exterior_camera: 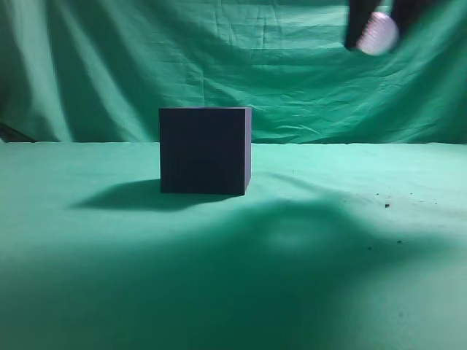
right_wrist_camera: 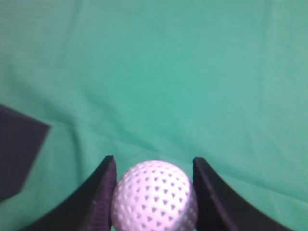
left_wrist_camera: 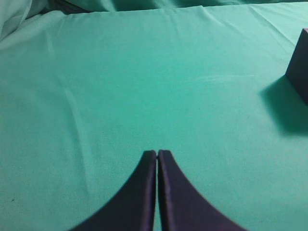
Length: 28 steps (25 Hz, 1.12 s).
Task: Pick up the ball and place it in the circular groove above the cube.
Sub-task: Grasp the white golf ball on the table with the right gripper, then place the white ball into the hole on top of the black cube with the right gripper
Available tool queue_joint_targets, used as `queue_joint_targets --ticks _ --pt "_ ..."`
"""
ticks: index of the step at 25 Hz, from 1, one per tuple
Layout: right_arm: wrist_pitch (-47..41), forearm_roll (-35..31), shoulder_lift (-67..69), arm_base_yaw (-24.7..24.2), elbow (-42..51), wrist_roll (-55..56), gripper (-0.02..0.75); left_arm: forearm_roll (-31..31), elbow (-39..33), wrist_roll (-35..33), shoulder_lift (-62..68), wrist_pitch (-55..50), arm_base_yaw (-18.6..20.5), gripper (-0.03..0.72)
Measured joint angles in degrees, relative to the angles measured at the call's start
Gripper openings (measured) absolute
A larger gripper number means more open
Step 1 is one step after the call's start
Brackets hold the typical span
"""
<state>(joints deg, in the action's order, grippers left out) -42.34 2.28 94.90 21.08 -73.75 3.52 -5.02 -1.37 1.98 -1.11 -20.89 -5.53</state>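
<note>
The white ball (exterior_camera: 378, 33) is hanging between my right gripper's fingers, higher than the navy cube (exterior_camera: 207, 110), so I should carry it on until it rests in the circular groove.
The dark navy cube (exterior_camera: 205, 150) stands on the green cloth at the middle of the exterior view. Its edge shows at the right of the left wrist view (left_wrist_camera: 301, 65) and its corner at the left of the right wrist view (right_wrist_camera: 17, 154). My right gripper (exterior_camera: 376, 25) is high at the upper right, shut on the white dimpled ball (exterior_camera: 378, 33). In the right wrist view the ball (right_wrist_camera: 154, 199) sits between the two black fingers (right_wrist_camera: 154, 166), well above the cloth. My left gripper (left_wrist_camera: 157, 153) is shut and empty over bare cloth, left of the cube. The cube's top groove is hidden.
Green cloth covers the table (exterior_camera: 350, 240) and hangs as a backdrop (exterior_camera: 219, 58). A few dark specks (exterior_camera: 386, 205) lie on the cloth at the right. A broad arm shadow falls across the front.
</note>
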Motion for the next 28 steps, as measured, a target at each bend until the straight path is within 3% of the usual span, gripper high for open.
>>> queue_joint_targets --ticks 6,10,18,28 --pt "-0.06 -2.36 -0.79 14.12 -0.72 -0.11 0.314 0.0 0.0 0.0 0.0 0.0 0.0 0.0" --pt "5.13 -2.76 2.32 19.32 -0.72 -0.11 0.314 0.0 0.0 0.0 0.0 0.0 0.0 0.0" --pt "7.79 -2.43 9.59 20.61 -6.42 -0.11 0.314 0.0 0.0 0.0 0.0 0.0 0.0 0.0" --pt "8.51 3.79 14.62 20.74 -8.47 -0.19 0.314 0.0 0.0 0.0 0.0 0.0 0.0 0.0"
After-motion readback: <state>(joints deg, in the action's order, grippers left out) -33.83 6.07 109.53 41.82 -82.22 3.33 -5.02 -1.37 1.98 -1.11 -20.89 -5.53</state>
